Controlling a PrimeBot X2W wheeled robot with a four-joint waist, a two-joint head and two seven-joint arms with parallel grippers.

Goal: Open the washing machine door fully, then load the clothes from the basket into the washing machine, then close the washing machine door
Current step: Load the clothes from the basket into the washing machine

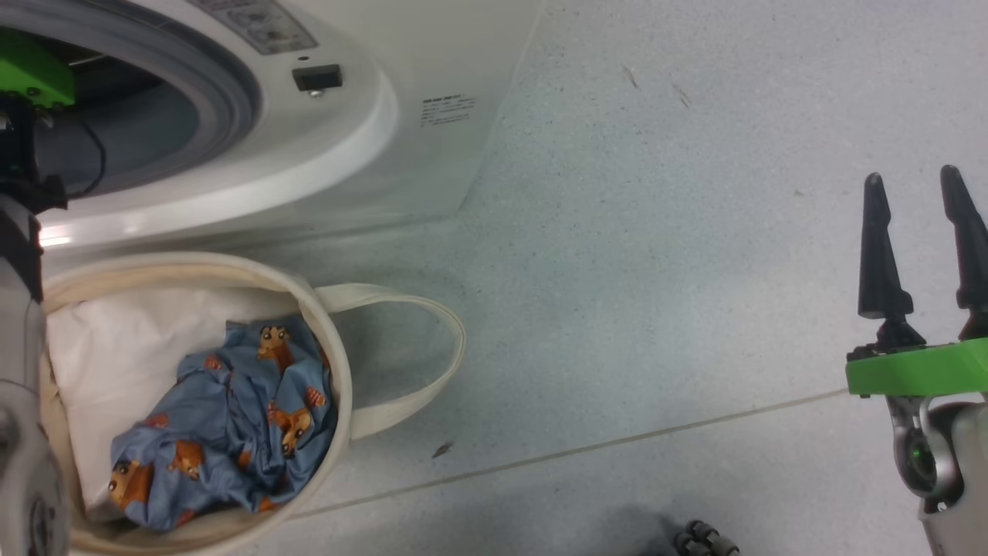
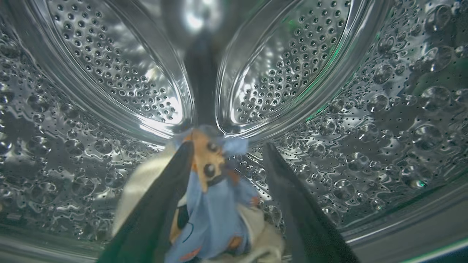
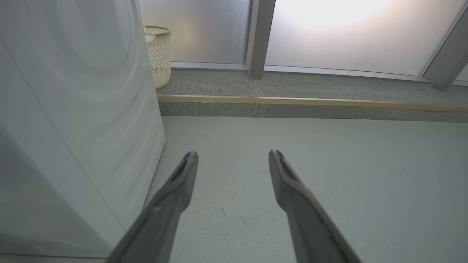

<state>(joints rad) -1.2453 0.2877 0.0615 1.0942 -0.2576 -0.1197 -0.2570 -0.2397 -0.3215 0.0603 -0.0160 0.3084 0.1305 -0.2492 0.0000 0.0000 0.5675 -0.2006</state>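
Observation:
I expect the whole heap to come up together and leave the white bundle behind when I lift the blue clothes [image 1: 245,422], since they lie loosely on top [image 1: 176,381].
The white washing machine [image 1: 347,131] stands at the upper left with its mouth uncovered; its door is out of view. My left arm's green wrist mount [image 1: 31,73] reaches into that mouth. Inside the perforated steel drum [image 2: 384,146], my left gripper [image 2: 228,146] is open, and a piece of the blue bear-print clothes [image 2: 215,204] lies between its spread fingers, against the left one. More of the clothes [image 1: 231,417] sit in the cream basket [image 1: 340,371] on the floor before the machine. My right gripper [image 1: 911,176] hovers open and empty over the floor at the right, its fingers [image 3: 182,182] wide apart.
A plain white bundle [image 1: 116,347] fills the basket's left side. The basket's looped handle [image 1: 432,363] sticks out from its rim to the right, above the floor. A white perforated hamper [image 3: 159,54] stands on a raised step [image 3: 292,99] behind the machine, and bare floor [image 1: 656,309] spreads to the right.

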